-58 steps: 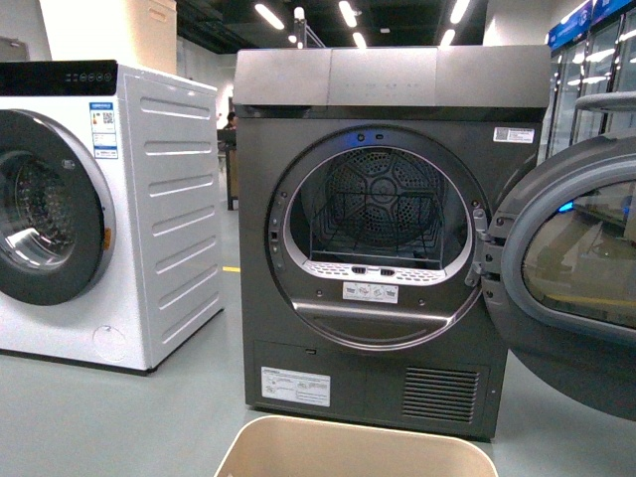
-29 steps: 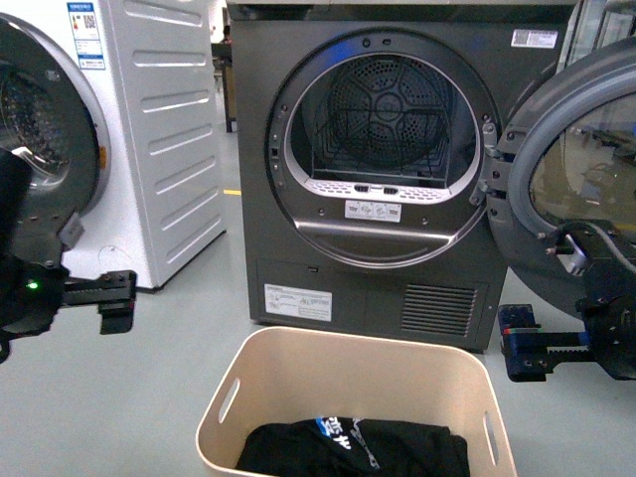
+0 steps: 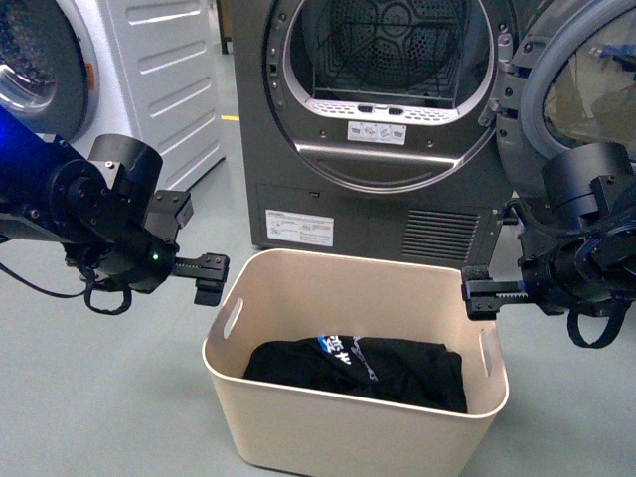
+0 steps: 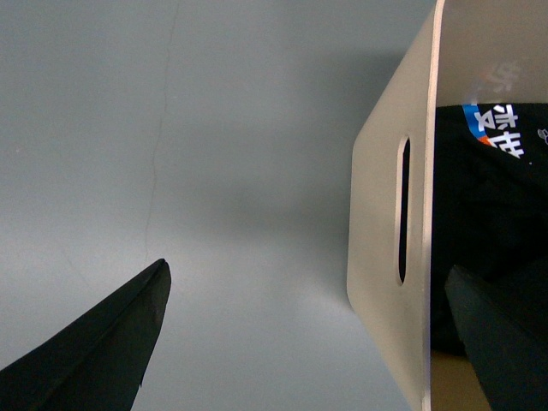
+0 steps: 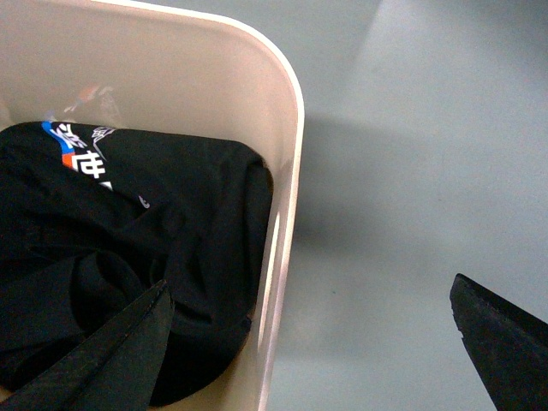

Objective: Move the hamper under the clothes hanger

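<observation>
The black clothes (image 3: 360, 370) lie slumped far below the hamper's rim (image 3: 358, 398), so I expect them to move along in the same folds when the robot moves the hamper.
The beige hamper (image 3: 338, 437) stands on the floor in front of the dryer, with black clothes (image 3: 358, 368) inside. My left gripper (image 3: 211, 278) is open above the hamper's left rim. In the left wrist view (image 4: 306, 270) its jaws straddle the hamper's slotted wall (image 4: 377, 214), one finger over the floor and one over the clothes. My right gripper (image 3: 479, 296) is open above the right rim. In the right wrist view (image 5: 310, 282) its jaws straddle the hamper's rim (image 5: 287, 94), with the clothes (image 5: 128, 240) under one finger. The clothes hanger is out of view.
A dark grey dryer (image 3: 328, 199) stands just behind the hamper, and its open door (image 3: 576, 79) swings out to the right above my right arm. A white washing machine (image 3: 169, 89) stands at the back left. Grey floor (image 3: 99, 397) surrounds the hamper.
The front view has tilted downward, so the hamper shows more fully. Both arms have moved inward and down from the sides to the hamper's left and right rims.
</observation>
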`<state>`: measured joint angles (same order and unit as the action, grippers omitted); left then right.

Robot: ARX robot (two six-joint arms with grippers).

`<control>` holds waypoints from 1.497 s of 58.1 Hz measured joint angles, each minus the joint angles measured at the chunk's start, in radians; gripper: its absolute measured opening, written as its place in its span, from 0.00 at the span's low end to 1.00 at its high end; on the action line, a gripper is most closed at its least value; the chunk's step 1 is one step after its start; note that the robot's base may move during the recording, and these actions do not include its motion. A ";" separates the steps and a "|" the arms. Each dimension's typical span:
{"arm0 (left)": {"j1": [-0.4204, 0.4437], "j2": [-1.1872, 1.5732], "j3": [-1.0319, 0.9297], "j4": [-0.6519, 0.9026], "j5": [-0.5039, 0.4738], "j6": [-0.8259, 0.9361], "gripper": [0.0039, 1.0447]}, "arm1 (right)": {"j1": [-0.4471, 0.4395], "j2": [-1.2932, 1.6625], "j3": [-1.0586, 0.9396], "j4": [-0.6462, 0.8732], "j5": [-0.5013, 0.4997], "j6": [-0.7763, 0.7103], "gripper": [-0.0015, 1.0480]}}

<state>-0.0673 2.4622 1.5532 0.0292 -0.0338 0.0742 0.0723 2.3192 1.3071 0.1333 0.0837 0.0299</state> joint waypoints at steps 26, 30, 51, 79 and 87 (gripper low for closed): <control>-0.018 0.097 0.071 0.046 -0.016 -0.002 0.94 | 0.034 0.097 0.059 -0.026 0.031 0.005 0.92; -0.026 0.105 0.088 0.058 -0.018 -0.013 0.94 | 0.041 0.113 0.059 -0.025 0.032 0.012 0.92; -0.055 0.171 0.143 0.069 -0.031 -0.038 0.94 | 0.043 0.161 0.050 -0.010 0.043 0.037 0.92; -0.074 0.240 0.192 0.116 -0.053 -0.068 0.94 | 0.045 0.179 0.050 -0.006 0.047 0.047 0.92; -0.085 0.261 0.217 0.116 -0.054 -0.082 0.94 | 0.046 0.181 0.050 -0.006 0.047 0.047 0.92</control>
<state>-0.1524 2.7228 1.7699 0.1448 -0.0879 -0.0078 0.1184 2.5004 1.3571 0.1272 0.1310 0.0772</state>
